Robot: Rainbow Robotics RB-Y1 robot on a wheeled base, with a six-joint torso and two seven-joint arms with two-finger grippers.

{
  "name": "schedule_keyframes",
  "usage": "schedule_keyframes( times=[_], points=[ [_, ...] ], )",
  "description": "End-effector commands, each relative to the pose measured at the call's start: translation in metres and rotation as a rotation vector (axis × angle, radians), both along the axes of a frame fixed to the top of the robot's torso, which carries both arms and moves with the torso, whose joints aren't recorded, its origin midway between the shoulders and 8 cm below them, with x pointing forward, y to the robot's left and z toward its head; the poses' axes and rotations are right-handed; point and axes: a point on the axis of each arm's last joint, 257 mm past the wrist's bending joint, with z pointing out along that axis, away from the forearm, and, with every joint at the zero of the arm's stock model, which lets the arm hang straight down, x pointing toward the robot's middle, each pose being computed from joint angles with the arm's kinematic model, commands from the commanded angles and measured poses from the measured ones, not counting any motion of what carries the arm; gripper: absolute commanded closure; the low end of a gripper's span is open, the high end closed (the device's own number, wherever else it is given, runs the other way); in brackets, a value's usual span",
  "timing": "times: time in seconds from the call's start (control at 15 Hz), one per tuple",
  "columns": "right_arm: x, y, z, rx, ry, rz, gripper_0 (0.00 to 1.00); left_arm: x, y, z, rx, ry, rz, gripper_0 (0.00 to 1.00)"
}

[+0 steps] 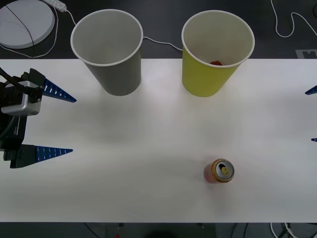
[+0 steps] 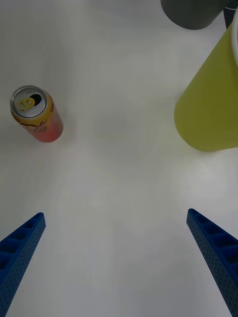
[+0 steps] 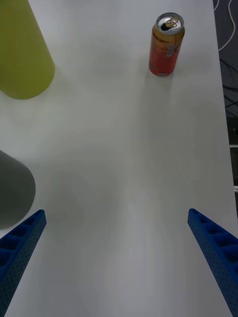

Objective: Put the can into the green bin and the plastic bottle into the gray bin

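Note:
A bit of red (image 1: 216, 63) can be seen low inside the green bin (image 1: 204, 77), so I expect a red can to be lying there when I bring the can over.
The can (image 1: 219, 171) stands upright on the white table, front right of centre; it also shows in the right wrist view (image 2: 35, 115) and the left wrist view (image 3: 167, 44). At the back stand the gray bin (image 1: 106, 49) and, to its right, the green bin (image 1: 213, 74) with a small red thing (image 1: 216, 63) inside. The plastic bottle is out of view. My left gripper (image 1: 67, 124) hangs open at the table's left side, far from the can. My right gripper (image 1: 313, 115) is open at the right edge, fingertips just showing. Nothing is held.
A white round disc (image 1: 25, 22) and a power strip (image 1: 55, 4) with cables lie on the dark floor behind the table. Another cable (image 1: 290, 25) runs at the back right. The table (image 1: 138, 158) ends just below the can.

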Motion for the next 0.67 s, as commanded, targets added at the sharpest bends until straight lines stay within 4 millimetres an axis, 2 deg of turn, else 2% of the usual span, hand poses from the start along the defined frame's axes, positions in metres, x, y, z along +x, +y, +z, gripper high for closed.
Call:
schedule_keyframes(
  times=[0.07, 0.2, 0.27, 0.47, 0.67],
  points=[
    [0.0, 0.0, 0.0, 0.0, 0.0, 0.0, 0.0, 0.0, 0.0, 0.0, 0.0, 0.0, 0.0, 0.0],
    [0.0, 0.0, 0.0, 0.0, 0.0, 0.0, 0.0, 0.0, 0.0, 0.0, 0.0, 0.0, 0.0, 0.0],
    [-0.005, 0.007, -0.011, 0.014, 0.032, 0.014, 0.0, 0.0, 0.0, 0.0, 0.0, 0.0, 0.0, 0.0],
    [-0.004, 0.018, -0.01, 0.041, 0.042, 0.042, 0.0, 0.0, 0.0, 0.0, 0.0, 0.0, 0.0, 0.0],
    [-0.003, 0.012, -0.018, 0.05, 0.048, 0.053, 0.0, 0.0, 0.0, 0.0, 0.0, 0.0, 0.0, 0.0]
  ],
)
